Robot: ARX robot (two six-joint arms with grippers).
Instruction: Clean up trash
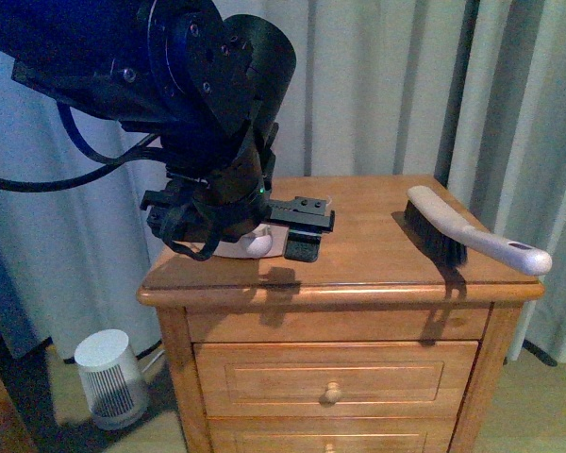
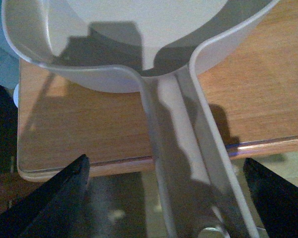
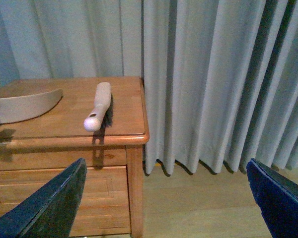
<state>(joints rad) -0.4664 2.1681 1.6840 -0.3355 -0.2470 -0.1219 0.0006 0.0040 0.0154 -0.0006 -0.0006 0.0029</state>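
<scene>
The pale dustpan (image 2: 154,37) should keep the trash back near the handle when I carry the trash, because the dustpan's raised rim (image 2: 97,74) curves around its handle end.
The trash is not visible in any view. A pale dustpan (image 2: 139,29) lies on the wooden nightstand (image 1: 368,250), its long handle (image 2: 181,148) reaching past the table's edge. In the front view only a strip of the dustpan (image 1: 234,249) shows under my left arm. My left gripper (image 2: 165,166) is open, one dark finger on each side of the handle and apart from it; it hangs low over the nightstand's left part (image 1: 302,229). My right gripper (image 3: 166,166) is open and empty, off to the nightstand's right above the floor.
A black-bristled hand brush (image 1: 453,236) with a white handle lies on the nightstand's right side, also in the right wrist view (image 3: 98,105). Grey curtains (image 1: 387,85) hang close behind. A small white appliance (image 1: 108,373) stands on the floor at the left.
</scene>
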